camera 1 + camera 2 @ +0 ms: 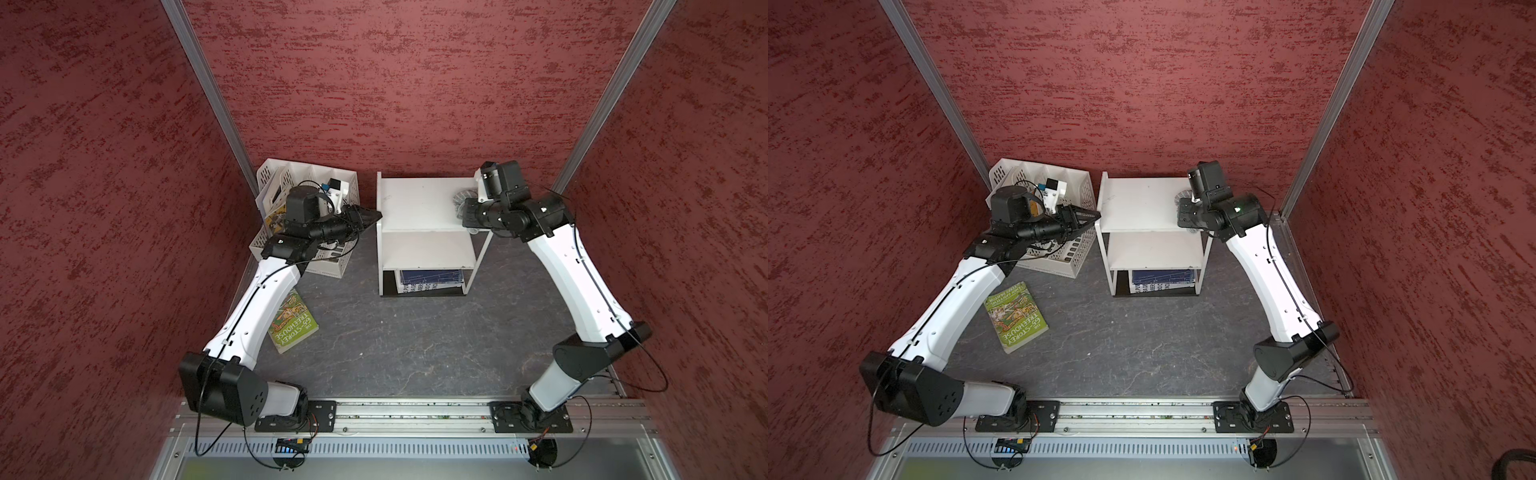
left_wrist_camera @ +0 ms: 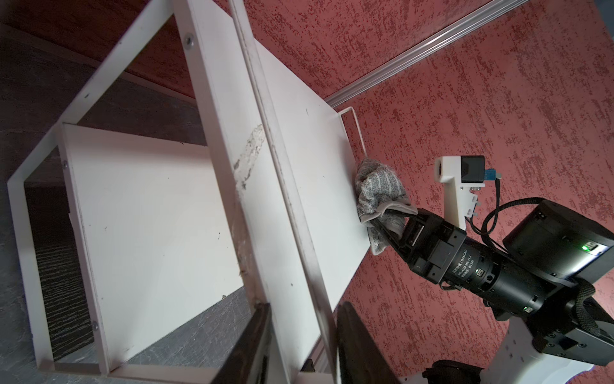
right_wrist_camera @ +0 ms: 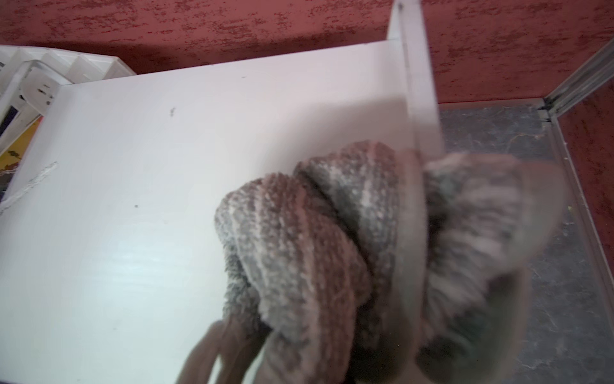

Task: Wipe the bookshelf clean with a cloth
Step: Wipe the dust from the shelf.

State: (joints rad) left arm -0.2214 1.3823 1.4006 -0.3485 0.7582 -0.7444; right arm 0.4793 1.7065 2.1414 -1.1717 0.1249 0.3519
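Note:
My right gripper is holding the cloth, which reaches over the top board's side rim [image 3: 417, 96], so that gripper should pull the cloth back toward the board's middle [image 1: 428, 209].
The white bookshelf [image 1: 411, 203] [image 1: 1138, 203] stands at the back of the table, and its top board is bare but for the cloth at its right edge. My left gripper [image 1: 376, 216] [image 1: 1096, 215] is clamped on the left side panel at top-board height. In the left wrist view its two dark fingers [image 2: 252, 342] are on either side of that panel's edge. My right gripper [image 1: 467, 212] [image 1: 1185, 216] is shut on the bunched grey-and-white striped cloth [image 1: 461, 198] [image 2: 382, 196]. The cloth [image 3: 315, 239] rests on the top board [image 3: 149, 199] at its right edge and hides the right fingers.
A white perforated file rack [image 1: 345, 178] [image 1: 1075, 183] stands left of the bookshelf, under my left arm. A green paperback [image 1: 293, 324] [image 1: 1016, 318] lies on the dark table at the left. A dark blue book [image 1: 430, 278] lies on the bottom tier. Red walls close in on three sides.

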